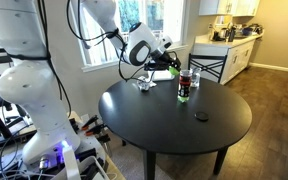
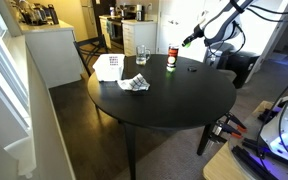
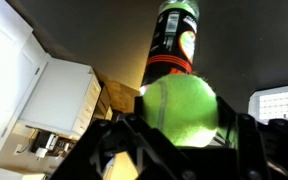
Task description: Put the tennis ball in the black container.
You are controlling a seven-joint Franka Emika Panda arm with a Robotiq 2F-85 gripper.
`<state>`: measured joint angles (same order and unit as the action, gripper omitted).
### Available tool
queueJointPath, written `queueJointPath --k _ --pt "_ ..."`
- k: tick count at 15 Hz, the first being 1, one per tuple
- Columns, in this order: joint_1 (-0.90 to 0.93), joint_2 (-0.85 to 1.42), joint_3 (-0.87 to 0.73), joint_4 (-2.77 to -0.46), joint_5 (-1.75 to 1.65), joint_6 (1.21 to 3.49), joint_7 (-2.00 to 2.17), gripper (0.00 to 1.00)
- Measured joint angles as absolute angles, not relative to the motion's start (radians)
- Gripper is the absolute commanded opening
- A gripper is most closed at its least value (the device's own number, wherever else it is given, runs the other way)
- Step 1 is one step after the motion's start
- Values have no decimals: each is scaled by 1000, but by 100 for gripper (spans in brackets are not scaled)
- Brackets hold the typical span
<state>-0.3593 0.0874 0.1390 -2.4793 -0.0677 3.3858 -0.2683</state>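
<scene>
The tennis ball (image 1: 174,71) is hanging next to the black container, a little above the container's rim, so my gripper should next move the ball sideways over the container's opening (image 1: 185,71); it's too early to let go of the ball.
My gripper (image 3: 180,128) is shut on the tennis ball (image 3: 179,108), a fuzzy yellow-green ball that fills the space between the fingers in the wrist view. The black container (image 3: 174,40), a tennis ball tube with a black and red label, stands just beyond the ball in that view. In both exterior views the gripper (image 1: 170,66) (image 2: 190,40) hangs in the air above and slightly to the side of the tube (image 1: 184,85) (image 2: 171,60), which stands on the round black table (image 1: 164,125) (image 2: 174,105). The ball shows as a green spot (image 2: 187,42) at the fingertips.
A white rectangular tub (image 2: 107,67), a clear glass (image 2: 141,54) and a crumpled white cloth with dark checks (image 2: 134,84) (image 1: 142,83) sit on the table. A flat black disc (image 1: 201,116) (image 2: 193,69) lies near the tennis ball tube. A chair (image 1: 208,68) stands behind the table.
</scene>
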Motion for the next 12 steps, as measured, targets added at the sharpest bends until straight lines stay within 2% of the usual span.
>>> queueJointPath --k 3,7,12 --pt "-306 91 55 -2471 1 3434 -380 43" --pt "-238 136 25 -2434 66 3453 -426 43" --pt "-140 210 -19 -2283 101 3452 -426 43"
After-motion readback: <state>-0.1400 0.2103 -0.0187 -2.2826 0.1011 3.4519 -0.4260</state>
